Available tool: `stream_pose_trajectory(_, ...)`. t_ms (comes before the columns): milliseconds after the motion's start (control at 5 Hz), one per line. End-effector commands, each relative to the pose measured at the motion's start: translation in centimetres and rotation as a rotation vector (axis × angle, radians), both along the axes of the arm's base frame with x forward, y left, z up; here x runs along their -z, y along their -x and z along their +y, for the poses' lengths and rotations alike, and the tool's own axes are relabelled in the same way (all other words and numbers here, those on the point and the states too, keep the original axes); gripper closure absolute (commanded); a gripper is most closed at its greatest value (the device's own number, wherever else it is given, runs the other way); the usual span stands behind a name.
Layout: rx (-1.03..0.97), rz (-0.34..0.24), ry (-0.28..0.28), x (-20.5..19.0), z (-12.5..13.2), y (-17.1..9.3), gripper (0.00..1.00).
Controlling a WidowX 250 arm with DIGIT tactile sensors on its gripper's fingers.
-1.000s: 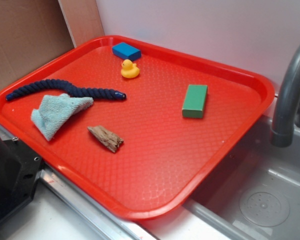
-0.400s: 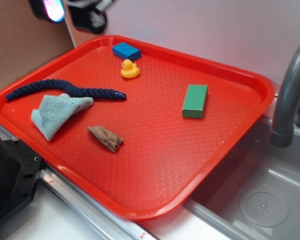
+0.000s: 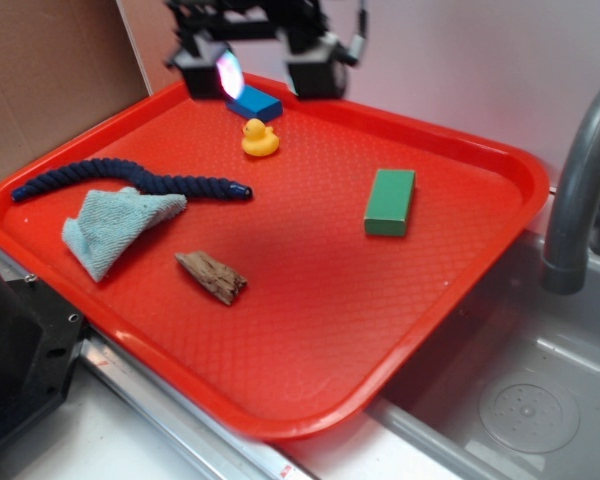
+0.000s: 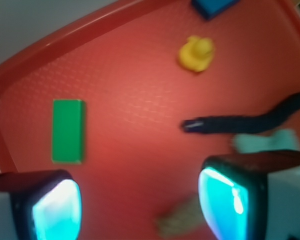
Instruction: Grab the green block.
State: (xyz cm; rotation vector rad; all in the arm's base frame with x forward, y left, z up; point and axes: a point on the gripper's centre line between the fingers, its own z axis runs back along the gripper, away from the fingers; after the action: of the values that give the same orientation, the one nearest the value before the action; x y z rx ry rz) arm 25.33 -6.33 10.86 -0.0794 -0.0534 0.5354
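Note:
The green block is well off to one side, and my gripper's open fingers are still high above the tray [image 4: 127, 182]. I should swing my gripper back across toward that block [image 3: 390, 200].
The green block [image 3: 391, 202] lies flat on the right half of the red tray [image 3: 460, 290], well apart from everything else. In the wrist view the green block [image 4: 67, 130] shows at the left, above the left finger. My gripper [image 3: 263, 70] hangs high over the tray's far edge, above the blue block, and stands open with nothing in its grip. The gripper [image 4: 140, 205] frames tray floor and the piece of wood between its glowing pads [image 4: 57, 210].
A blue block [image 3: 253, 102] and a yellow duck [image 3: 260, 138] sit near the far rim. A dark blue rope [image 3: 130, 178], a light blue cloth [image 3: 115, 226] and a piece of wood [image 3: 212, 276] lie at the left. A grey faucet [image 3: 580, 190] and sink [image 3: 520, 400] flank the right.
The gripper came into view at the top left and has moved right and lower, now over the blue block. Nothing on the tray has shifted.

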Motion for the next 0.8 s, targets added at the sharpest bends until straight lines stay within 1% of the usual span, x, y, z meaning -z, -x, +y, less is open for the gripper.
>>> stream_pose_trajectory(0, 0.012, -0.036, -0.058, 5.0, -2.4, -3.8, 0.0)
stream_pose_trajectory(200, 0.043, -0.035, -0.095, 6.9, -3.6, -4.7, 0.0)
stream_pose_trajectory(400, 0.12, -0.063, -0.061, 7.4, -4.4, -5.3, 0.0)
stream_pose_trajectory(600, 0.126, -0.052, -0.089, 7.7, -4.4, -5.5, 0.0)
